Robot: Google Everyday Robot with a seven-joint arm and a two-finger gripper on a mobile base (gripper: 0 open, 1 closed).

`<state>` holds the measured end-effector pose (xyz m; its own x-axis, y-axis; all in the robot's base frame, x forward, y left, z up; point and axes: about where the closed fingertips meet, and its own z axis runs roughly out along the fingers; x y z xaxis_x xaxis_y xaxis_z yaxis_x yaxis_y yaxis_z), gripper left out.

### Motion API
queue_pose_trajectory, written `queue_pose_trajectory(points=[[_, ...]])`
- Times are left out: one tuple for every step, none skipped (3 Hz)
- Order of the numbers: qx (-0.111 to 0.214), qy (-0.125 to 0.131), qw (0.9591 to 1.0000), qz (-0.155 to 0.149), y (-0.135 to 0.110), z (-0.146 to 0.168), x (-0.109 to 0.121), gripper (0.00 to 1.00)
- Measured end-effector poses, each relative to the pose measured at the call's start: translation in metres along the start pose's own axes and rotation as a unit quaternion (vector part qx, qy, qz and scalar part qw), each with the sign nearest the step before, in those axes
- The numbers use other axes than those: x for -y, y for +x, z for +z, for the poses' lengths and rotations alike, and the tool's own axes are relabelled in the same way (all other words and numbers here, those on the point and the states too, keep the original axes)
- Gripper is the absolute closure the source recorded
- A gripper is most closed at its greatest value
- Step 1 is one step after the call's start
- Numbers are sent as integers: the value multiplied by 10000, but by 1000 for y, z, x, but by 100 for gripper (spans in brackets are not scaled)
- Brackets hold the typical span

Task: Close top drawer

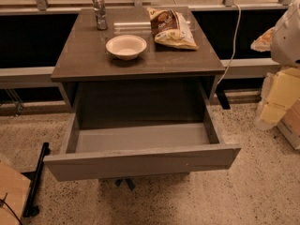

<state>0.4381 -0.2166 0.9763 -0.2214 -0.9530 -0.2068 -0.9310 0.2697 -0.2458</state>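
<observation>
The top drawer's pulled-out front panel (145, 163) hides the cabinet's lower front, so closed drawers should show up beneath when I push the top drawer (142, 125) in.
The top drawer (140, 161) is pulled far out of the cabinet under the dark countertop (84, 55). Its plain grey front panel, which has no handle, faces me at the bottom, and its smooth grey interior (140, 137) holds nothing. My gripper (277, 100) shows as pale yellowish parts at the right edge, below the white arm body (287, 32). It is to the right of the drawer, level with the drawer's right side and apart from it, touching nothing.
On the countertop stand a white bowl (125, 46), a metal can (99, 12) and one snack bag (171, 28). A white cable (233, 46) hangs at the right. A black bar (36, 182) and a brown box (13, 191) lie on the floor at the left.
</observation>
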Motion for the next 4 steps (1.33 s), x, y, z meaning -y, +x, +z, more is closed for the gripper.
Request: queue_pose_trajectory(points=[[0, 0, 10000, 0, 0, 0, 0, 0], [13, 46, 10000, -4, -1, -2, 1, 15], [114, -148, 9998, -23, -2, 21, -7, 38], [181, -539, 9983, -100, -6, 59, -25, 62]])
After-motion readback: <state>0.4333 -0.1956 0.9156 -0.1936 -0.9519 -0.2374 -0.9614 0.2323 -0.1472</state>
